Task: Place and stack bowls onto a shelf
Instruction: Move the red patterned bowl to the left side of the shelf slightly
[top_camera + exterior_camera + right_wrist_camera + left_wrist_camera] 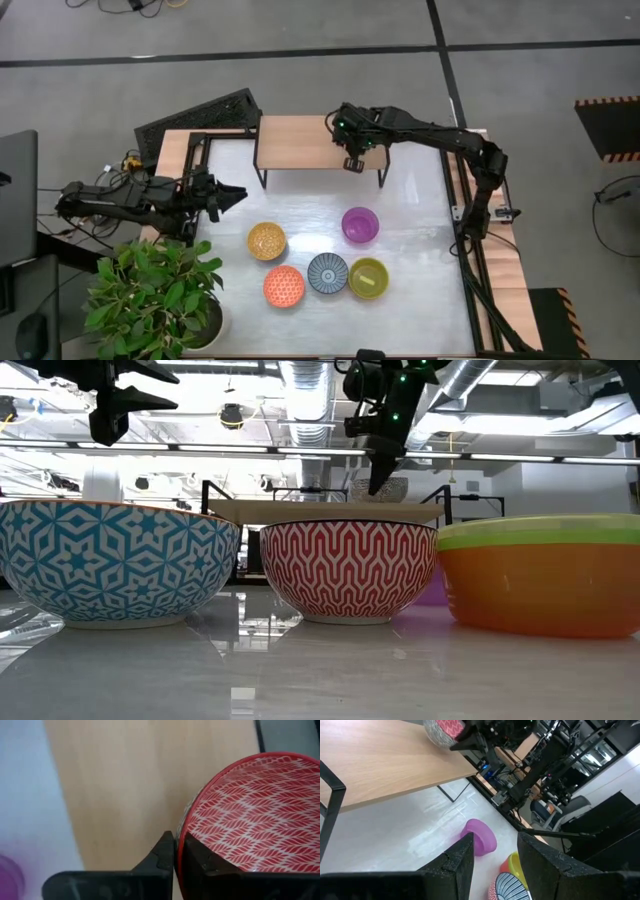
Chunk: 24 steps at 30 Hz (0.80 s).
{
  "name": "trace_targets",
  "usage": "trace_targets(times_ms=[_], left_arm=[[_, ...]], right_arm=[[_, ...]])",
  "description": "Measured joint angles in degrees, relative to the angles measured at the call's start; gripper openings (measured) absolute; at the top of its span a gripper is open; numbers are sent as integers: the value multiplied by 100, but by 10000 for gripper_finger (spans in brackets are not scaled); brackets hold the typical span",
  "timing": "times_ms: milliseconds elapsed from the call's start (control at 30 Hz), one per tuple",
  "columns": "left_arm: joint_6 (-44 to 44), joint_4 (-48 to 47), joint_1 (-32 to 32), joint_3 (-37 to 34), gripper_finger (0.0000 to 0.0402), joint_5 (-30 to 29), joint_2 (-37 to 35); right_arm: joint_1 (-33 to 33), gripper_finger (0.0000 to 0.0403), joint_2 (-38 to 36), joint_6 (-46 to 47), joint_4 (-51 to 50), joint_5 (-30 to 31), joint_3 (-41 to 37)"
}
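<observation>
The pink patterned bowl (396, 489) sits too near one end of the shelf. My right gripper should bring it to the open wood (301, 135) beyond the middle before letting go.
The pink patterned bowl (250, 815) sits at the right end of the light wood shelf (295, 143), and my right gripper (355, 152) is shut on it from above. My left gripper (228, 195) hangs open above the table's left side, left of the shelf, touching nothing; its wrist view looks past its fingers (495, 857) at the purple bowl (481, 836). On the table stand the yellow speckled bowl (267, 241), purple bowl (360, 225), orange patterned bowl (284, 286), blue-grey bowl (328, 272) and olive-yellow bowl (368, 278). My right gripper pinches the pink bowl's rim (181, 842), one finger (200, 860) inside the bowl and the other (162, 852) outside its wall. The fingers come from above, pointing down. The bowl stays upright at the shelf top (125, 785); whether its base rests on the plank I cannot tell.
The shelf's left and middle parts (285, 140) are bare wood. A potted plant (160, 295) stands at the table's near left corner. A dark perforated panel (195, 115) lies beyond the far left corner. Open white tabletop (410, 190) shows right of the shelf's legs.
</observation>
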Motion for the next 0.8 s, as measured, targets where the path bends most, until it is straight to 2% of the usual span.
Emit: trace_targets(times_ms=[133,300,567,667,800], left_arm=[[2,2,0,0,135,-1,2],[-2,1,-1,0,135,-1,2],[-10,2,0,0,135,1,2],[-15,3,0,0,135,1,2],[-24,11,0,0,135,8,2]], right_arm=[[107,37,2,-53,221,-24,44],[344,37,13,-442,317,-40,475],[454,37,30,-691,964,-553,1388],[417,37,382,-687,980,-724,1929],[483,37,1278,-920,471,-806,3049]])
